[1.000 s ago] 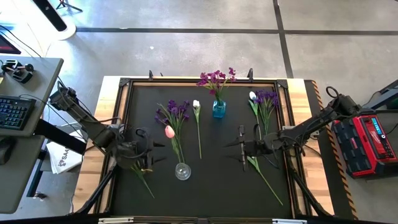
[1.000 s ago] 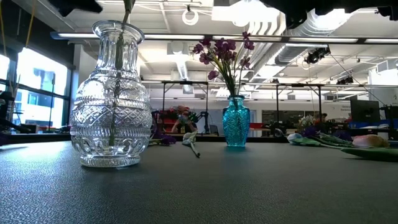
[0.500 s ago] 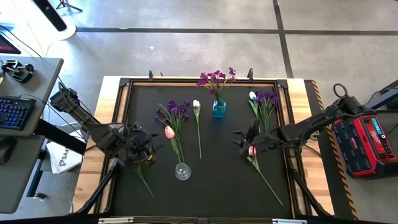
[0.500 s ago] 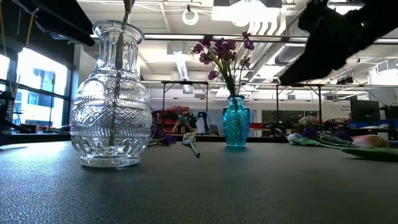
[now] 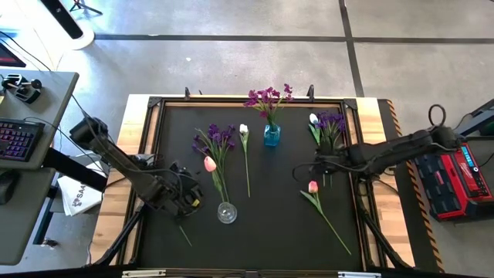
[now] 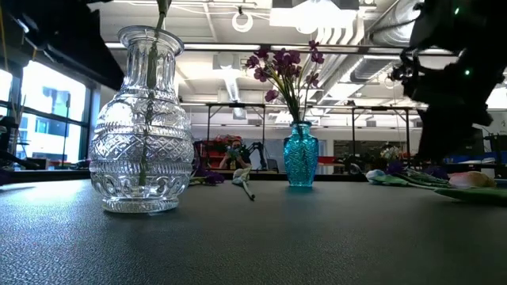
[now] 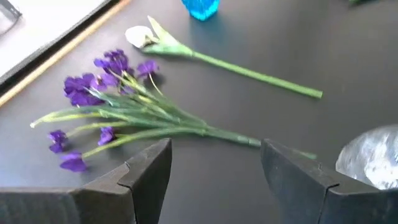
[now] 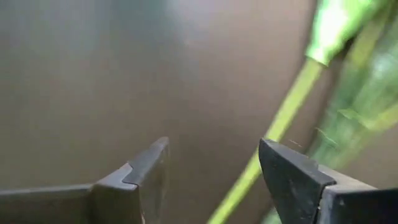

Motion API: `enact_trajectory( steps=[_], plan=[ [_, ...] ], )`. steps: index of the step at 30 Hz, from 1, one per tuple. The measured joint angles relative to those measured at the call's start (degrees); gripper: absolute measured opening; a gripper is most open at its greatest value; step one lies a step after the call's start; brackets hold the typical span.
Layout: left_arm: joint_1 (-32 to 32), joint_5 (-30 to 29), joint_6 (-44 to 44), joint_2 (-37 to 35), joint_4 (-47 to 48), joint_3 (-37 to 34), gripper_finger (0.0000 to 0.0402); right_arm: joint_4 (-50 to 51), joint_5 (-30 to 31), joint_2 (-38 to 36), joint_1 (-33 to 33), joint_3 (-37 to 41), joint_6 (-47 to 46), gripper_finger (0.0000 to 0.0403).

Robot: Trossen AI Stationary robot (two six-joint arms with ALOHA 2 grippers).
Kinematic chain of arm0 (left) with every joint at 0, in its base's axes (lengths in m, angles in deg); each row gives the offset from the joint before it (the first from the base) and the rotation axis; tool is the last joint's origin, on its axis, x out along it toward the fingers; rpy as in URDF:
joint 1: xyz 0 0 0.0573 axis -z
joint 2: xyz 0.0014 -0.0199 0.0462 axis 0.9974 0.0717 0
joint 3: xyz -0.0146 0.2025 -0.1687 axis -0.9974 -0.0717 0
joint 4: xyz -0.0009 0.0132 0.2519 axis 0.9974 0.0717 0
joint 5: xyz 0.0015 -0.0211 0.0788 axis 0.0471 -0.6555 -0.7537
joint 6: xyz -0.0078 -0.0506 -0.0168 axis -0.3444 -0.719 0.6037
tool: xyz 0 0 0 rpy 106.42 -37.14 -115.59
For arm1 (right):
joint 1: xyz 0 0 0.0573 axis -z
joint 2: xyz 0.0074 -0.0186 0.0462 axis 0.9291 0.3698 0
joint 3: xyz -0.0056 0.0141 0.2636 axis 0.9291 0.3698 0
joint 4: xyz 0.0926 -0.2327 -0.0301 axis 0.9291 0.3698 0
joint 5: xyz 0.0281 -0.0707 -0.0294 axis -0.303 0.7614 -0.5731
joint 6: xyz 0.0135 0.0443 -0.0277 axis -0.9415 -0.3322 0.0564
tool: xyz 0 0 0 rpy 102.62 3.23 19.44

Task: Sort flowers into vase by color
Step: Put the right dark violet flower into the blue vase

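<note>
The white tulip's stem [image 8: 291, 106] is next to the purple sprig, so next my right gripper moves past that tulip and closes around only the sprig's green stems [image 8: 353, 127].
A clear glass vase [image 5: 226, 212] [image 6: 142, 127] stands near the mat's near edge with a green stem in it. A blue vase [image 5: 271, 136] [image 6: 300, 154] at the far side holds purple blooms [image 5: 268, 98]. A purple sprig [image 7: 118, 99] and a white tulip [image 7: 146, 37] lie flat between them. Another purple sprig [image 5: 330, 123] and a white tulip [image 5: 313, 118] lie far right. A pink tulip [image 5: 312, 186] lies on the mat. My left gripper [image 5: 189, 201] [image 7: 214, 168] is open just left of the clear vase. My right gripper [image 5: 299, 170] [image 8: 211, 180] is open above the mat, beyond that pink tulip.
A second pink bloom [image 5: 209, 163] shows over the left sprig's stems. A loose green stem [image 5: 182, 230] lies near my left gripper. A raised black frame [image 5: 154, 104] borders the mat. A red device [image 5: 455, 177] sits off the right side and a keyboard [image 5: 15, 139] off the left.
My right gripper has moved from over the pink tulip's head toward the table's far edge, and the arm has swung with it. The tulip lies uncovered on the mat where it was. My left gripper has shifted a little toward the near edge and the clear vase.
</note>
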State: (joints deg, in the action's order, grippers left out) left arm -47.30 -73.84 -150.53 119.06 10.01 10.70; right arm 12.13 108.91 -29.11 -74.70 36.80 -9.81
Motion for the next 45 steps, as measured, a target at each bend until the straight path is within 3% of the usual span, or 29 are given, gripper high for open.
enact_trajectory(
  steps=[5,12,18,25,34,45],
  plan=[
    [-0.11,2.55,3.75,2.55,0.02,-0.02,0.0234,5.07,-0.19,1.38,4.80,0.00,-2.70,0.0195],
    [-0.76,1.85,4.22,2.69,0.01,-0.02,0.0234,11.23,2.27,3.89,11.43,0.02,-4.04,0.0154],
    [-0.74,0.25,4.56,2.69,0.00,-0.02,0.0234,9.83,2.46,7.58,15.65,0.05,-0.06,0.0127],
    [-0.74,-0.15,4.75,2.69,-0.04,-0.02,0.0234,8.29,5.52,11.57,19.02,0.09,0.00,0.0124],
    [-0.72,-2.25,4.94,2.67,-0.42,-0.02,0.0234,3.14,-1.04,12.09,22.22,0.09,5.02,0.0124],
    [-0.72,-2.57,6.38,2.67,-1.91,-0.02,0.0234,4.72,-8.37,8.21,26.62,0.09,11.66,0.0140]
  ],
)
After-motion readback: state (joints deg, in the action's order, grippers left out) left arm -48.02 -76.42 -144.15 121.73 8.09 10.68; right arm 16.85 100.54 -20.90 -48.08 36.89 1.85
